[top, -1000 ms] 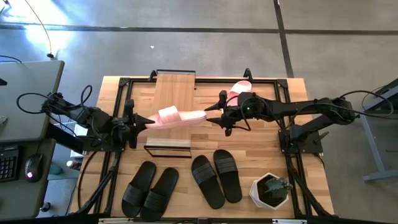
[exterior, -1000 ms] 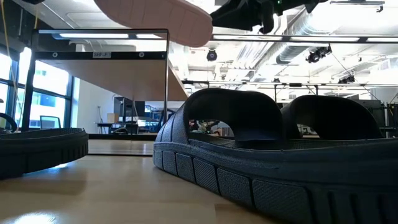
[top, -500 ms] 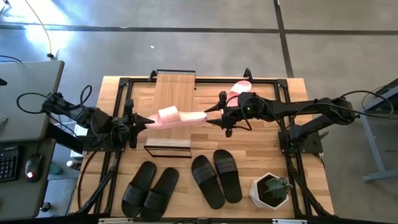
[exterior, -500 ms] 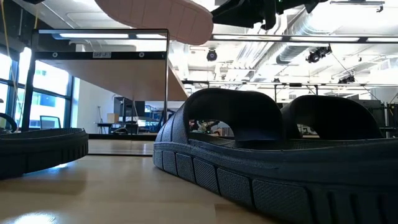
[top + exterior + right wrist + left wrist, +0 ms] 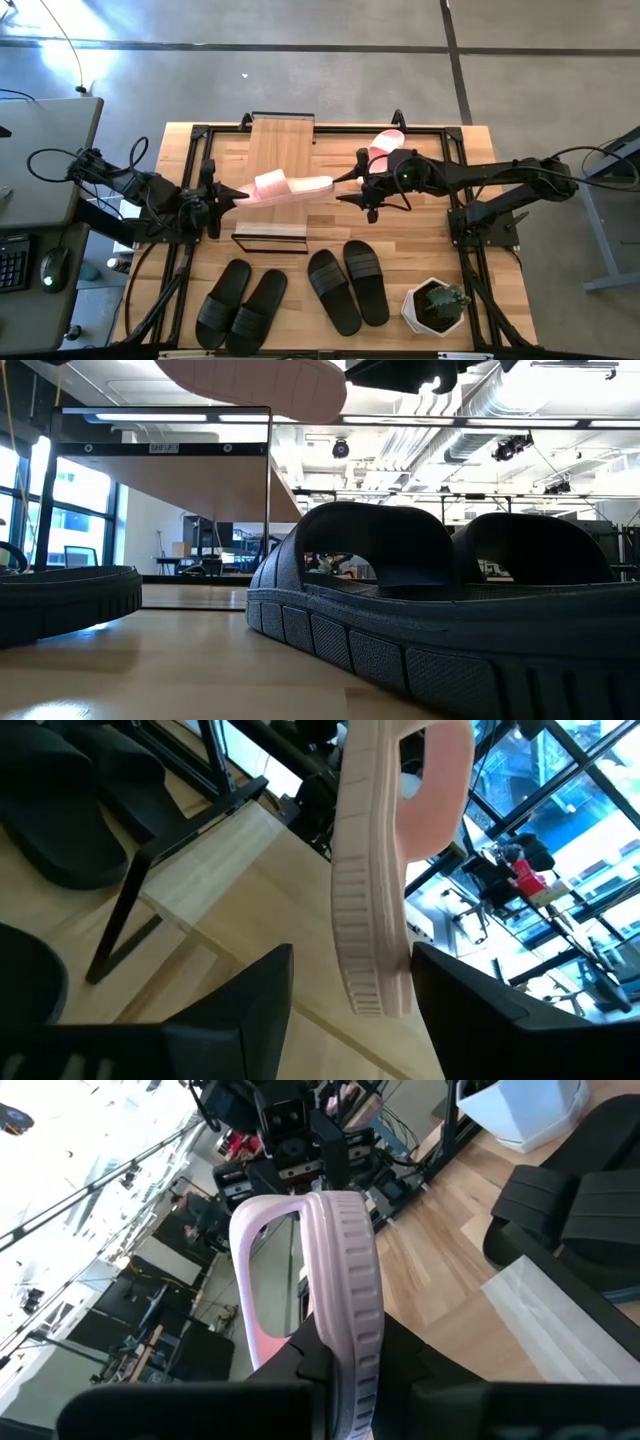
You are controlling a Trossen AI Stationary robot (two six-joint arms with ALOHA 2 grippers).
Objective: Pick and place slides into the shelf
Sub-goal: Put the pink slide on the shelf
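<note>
The pink slide (image 5: pixel 300 187) goes all the way across the shelf's narrow top (image 5: pixel 281 150) and past it. Its ends will stick out over both sides when I lower it crosswise.
One pale pink slide (image 5: pixel 290 187) hangs in the air above the shelf (image 5: pixel 280 148), with my left gripper (image 5: pixel 232 195) shut on its left end. Its underside (image 5: pixel 262 380) shows high in the low view. My right gripper (image 5: pixel 348 186) is open at the slide's free right end. In the right wrist view that end (image 5: pixel 372 950) stands between the two fingers (image 5: pixel 250 1010), and I see no touch. The other pink slide (image 5: pixel 386 143) lies on the table's far side, partly under the right arm. Two black pairs (image 5: pixel 241 305) (image 5: pixel 348 286) lie sole-down near the near edge. My left gripper pinches the pink slide by the end nearer its strap (image 5: pixel 345 1365), one finger on each face of the sole. The fingers come level from the table's left, along the slide's length. The slide is lifted clear and reaches out toward the table's right, turned partly on its edge.
A white pot with a green plant (image 5: pixel 436 306) stands at the near right corner. The shelf's black front frame (image 5: pixel 270 236) stands just near of the held slide. In the low view a black slide (image 5: pixel 420 600) fills the foreground.
My right gripper has drawn back a little toward the table's right, away from the slide's free end, with its fingers still apart. The pink slide has stayed in the left gripper's hold, almost unmoved.
</note>
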